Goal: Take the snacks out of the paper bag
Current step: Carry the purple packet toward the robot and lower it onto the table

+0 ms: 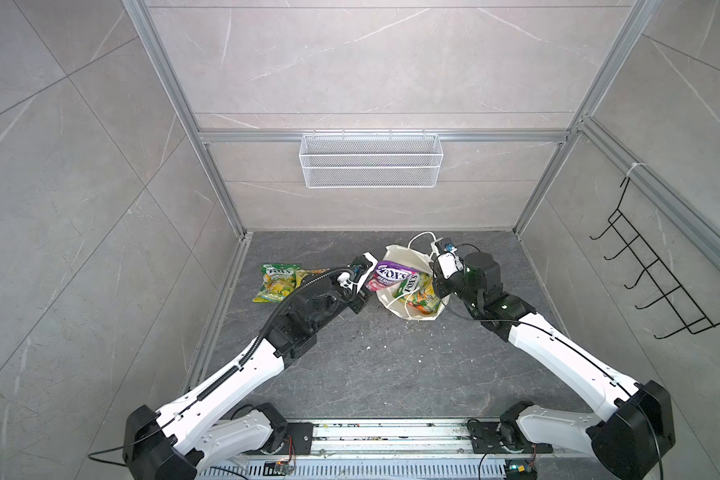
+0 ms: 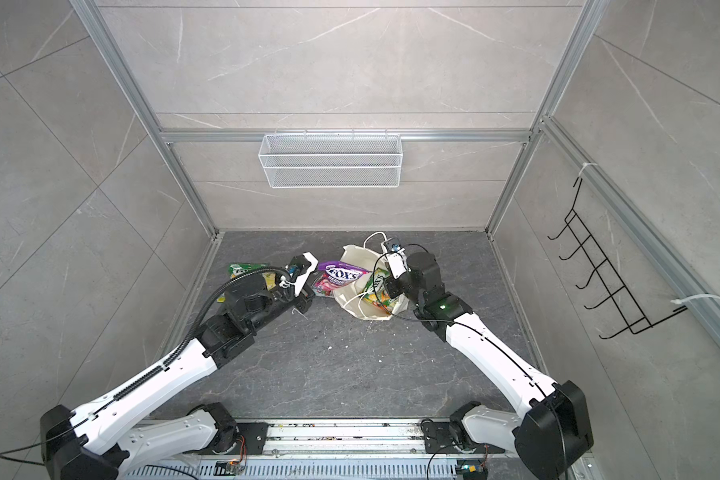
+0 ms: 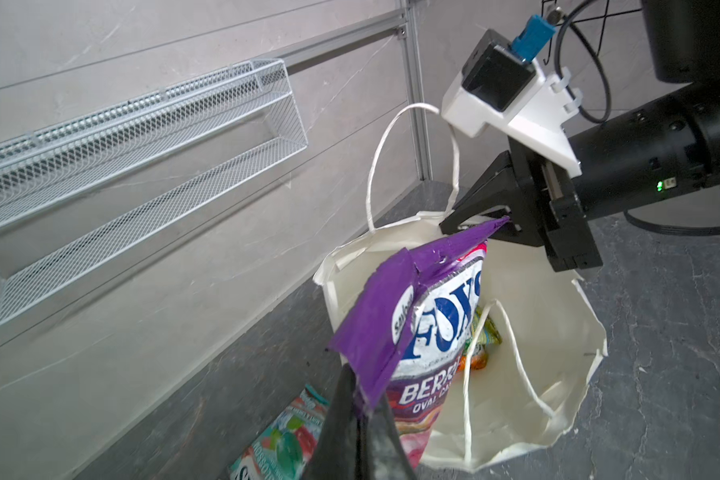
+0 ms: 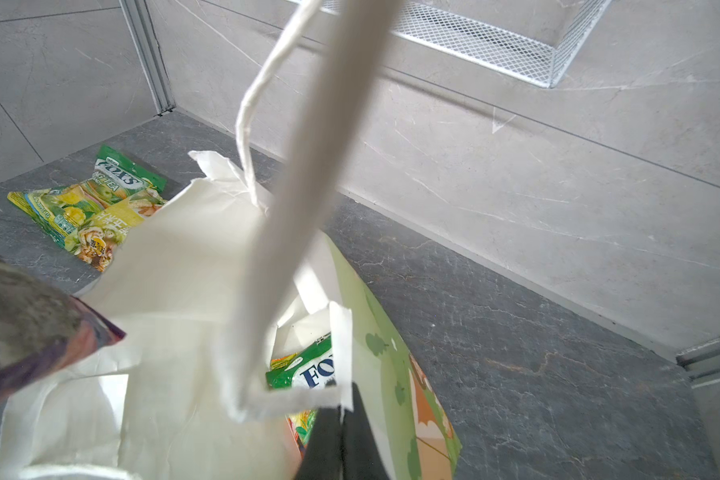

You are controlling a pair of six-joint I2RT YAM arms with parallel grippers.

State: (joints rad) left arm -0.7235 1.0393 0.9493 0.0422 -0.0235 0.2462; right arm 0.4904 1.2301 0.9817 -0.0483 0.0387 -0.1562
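The purple packet [image 1: 389, 274] is hanging clear above the bag's opening, so my left gripper should keep carrying it until it gets to the open floor [image 1: 333, 349] beside the bag, then let go.
The white paper bag [image 1: 400, 254] stands open at the middle back of the floor, and its flower-printed side shows in the right wrist view [image 4: 395, 374]. My right gripper [image 4: 341, 409] is shut on the bag's rim beside a cord handle [image 4: 308, 166]; in a top view this gripper [image 1: 434, 272] sits at the bag's right edge. My left gripper [image 3: 360, 399] is shut on a corner of a purple FOX'S snack packet [image 3: 429, 332], held tilted over the bag's mouth [image 1: 391, 276]. A green packet [image 4: 304, 370] lies inside the bag. Green-yellow packets [image 1: 277, 280] and a teal one [image 3: 283, 436] lie on the floor to the left.
A white wire mesh basket [image 1: 371, 160] hangs on the back wall. A black hook rack [image 1: 657, 282] hangs on the right wall. Aluminium frame posts stand at the floor's back corners. The arms' base rail [image 1: 391, 436] runs along the front edge.
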